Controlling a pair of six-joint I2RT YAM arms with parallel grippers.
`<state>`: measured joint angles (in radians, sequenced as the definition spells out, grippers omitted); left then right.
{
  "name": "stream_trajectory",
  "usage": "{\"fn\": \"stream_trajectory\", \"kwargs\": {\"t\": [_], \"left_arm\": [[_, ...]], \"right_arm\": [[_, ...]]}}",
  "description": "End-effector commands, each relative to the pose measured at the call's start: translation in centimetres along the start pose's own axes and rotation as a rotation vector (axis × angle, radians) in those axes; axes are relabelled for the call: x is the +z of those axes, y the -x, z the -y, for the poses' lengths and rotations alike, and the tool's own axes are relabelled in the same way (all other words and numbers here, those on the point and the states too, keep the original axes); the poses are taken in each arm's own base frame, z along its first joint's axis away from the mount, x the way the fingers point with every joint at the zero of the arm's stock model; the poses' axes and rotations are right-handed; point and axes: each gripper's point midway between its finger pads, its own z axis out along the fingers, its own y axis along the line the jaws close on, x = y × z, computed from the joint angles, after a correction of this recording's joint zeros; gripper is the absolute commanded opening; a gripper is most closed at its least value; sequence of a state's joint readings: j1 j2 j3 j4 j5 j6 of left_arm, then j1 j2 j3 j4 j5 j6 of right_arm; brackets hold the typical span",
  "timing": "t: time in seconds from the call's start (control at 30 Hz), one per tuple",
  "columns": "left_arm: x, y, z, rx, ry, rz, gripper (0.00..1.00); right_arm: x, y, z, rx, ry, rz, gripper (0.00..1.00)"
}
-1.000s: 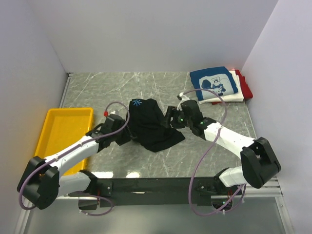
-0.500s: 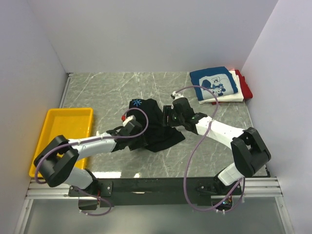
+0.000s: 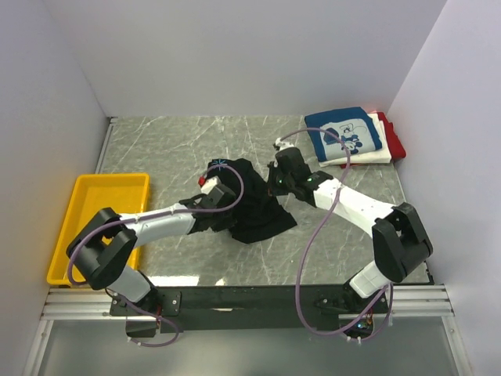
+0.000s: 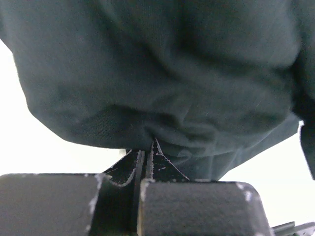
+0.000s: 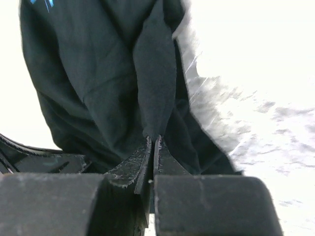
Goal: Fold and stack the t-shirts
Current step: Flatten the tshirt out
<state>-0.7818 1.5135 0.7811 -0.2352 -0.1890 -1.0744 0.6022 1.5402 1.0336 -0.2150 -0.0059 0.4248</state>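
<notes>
I have the black t-shirt bunched point(image 3: 252, 200) between my grippers. Next, my right gripper pulls toward the blue t-shirt point(image 3: 329, 142), my left gripper toward the yellow tray, before I fold.
A crumpled black t-shirt point(image 3: 254, 211) with a small blue starburst point(image 3: 220, 164) lies mid-table. My left gripper point(image 3: 225, 205) is at the shirt's left edge. In the left wrist view it point(image 4: 149, 143) is shut, pinching the hem of the black cloth point(image 4: 157, 73). My right gripper point(image 3: 272, 188) is at the shirt's right edge. The right wrist view shows it point(image 5: 153, 138) shut on a raised fold of the black shirt point(image 5: 152, 73). At the back right a folded blue t-shirt point(image 3: 343, 135) with a white cartoon print tops a white one point(image 3: 369, 157) and a red one point(image 3: 395, 142).
A yellow plastic tray point(image 3: 98, 211) sits at the table's left edge, beside the left arm. Grey marbled tabletop point(image 3: 180, 145) shows behind the black shirt. White walls close in the left, back and right sides. Purple cables loop over both arms.
Both grippers have gone from open to shut on the black shirt's edges. The left arm has reached further right, onto the shirt. The right gripper has shifted slightly toward the back.
</notes>
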Motion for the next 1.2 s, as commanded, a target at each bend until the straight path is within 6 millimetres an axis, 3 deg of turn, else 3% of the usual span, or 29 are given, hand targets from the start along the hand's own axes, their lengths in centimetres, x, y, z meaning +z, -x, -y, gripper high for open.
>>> {"fn": "stream_trajectory", "kwargs": {"t": [0.0, 0.1, 0.13, 0.2, 0.3, 0.4, 0.53, 0.63, 0.7, 0.77, 0.87, 0.97, 1.07, 1.17], "left_arm": [[-1.0, 4.7, -0.2, -0.027, 0.041, 0.103, 0.01], [-2.6, 8.3, -1.1, -0.079, 0.052, 0.158, 0.00], [-3.3, 9.5, -1.2, -0.081, 0.047, 0.178, 0.01], [-4.8, 12.2, -2.5, -0.125, 0.064, 0.223, 0.00], [-7.4, 16.2, -3.7, -0.156, 0.073, 0.303, 0.01], [-10.3, 19.8, -4.6, -0.173, 0.080, 0.374, 0.00], [-13.7, 24.2, -4.2, -0.159, 0.057, 0.457, 0.00], [-14.4, 26.0, -4.0, -0.143, 0.062, 0.465, 0.00], [-13.7, 26.5, -3.8, -0.130, 0.061, 0.443, 0.00], [-13.8, 27.6, -3.0, -0.110, 0.039, 0.440, 0.00], [-11.0, 28.0, -2.6, -0.094, 0.036, 0.357, 0.01], [-10.1, 28.0, -1.9, -0.093, 0.009, 0.321, 0.20], [-9.8, 27.6, -2.4, -0.115, 0.015, 0.324, 0.50], [-10.2, 26.9, -3.7, -0.139, 0.063, 0.341, 0.53]], "right_arm": [[-3.0, 5.7, 0.7, 0.037, -0.029, 0.131, 0.00], [-4.9, 8.2, 1.4, 0.071, -0.021, 0.176, 0.00], [-5.9, 9.5, 2.7, 0.100, -0.039, 0.210, 0.00], [-7.1, 10.7, 3.4, 0.126, -0.028, 0.236, 0.00], [-10.7, 13.7, 4.5, 0.169, -0.019, 0.327, 0.00], [-13.7, 15.2, 5.1, 0.203, -0.015, 0.402, 0.00], [-16.8, 16.0, 5.7, 0.228, -0.031, 0.470, 0.00], [-18.5, 16.2, 6.7, 0.246, -0.064, 0.511, 0.00], [-19.2, 16.3, 7.4, 0.262, -0.079, 0.529, 0.00], [-19.4, 16.2, 7.9, 0.272, -0.086, 0.528, 0.00], [-18.6, 15.8, 8.5, 0.281, -0.099, 0.506, 0.00], [-16.9, 15.2, 9.6, 0.298, -0.129, 0.464, 0.00], [-14.9, 14.4, 11.1, 0.320, -0.156, 0.424, 0.00], [-13.0, 13.6, 13.3, 0.355, -0.204, 0.395, 0.00]]}}
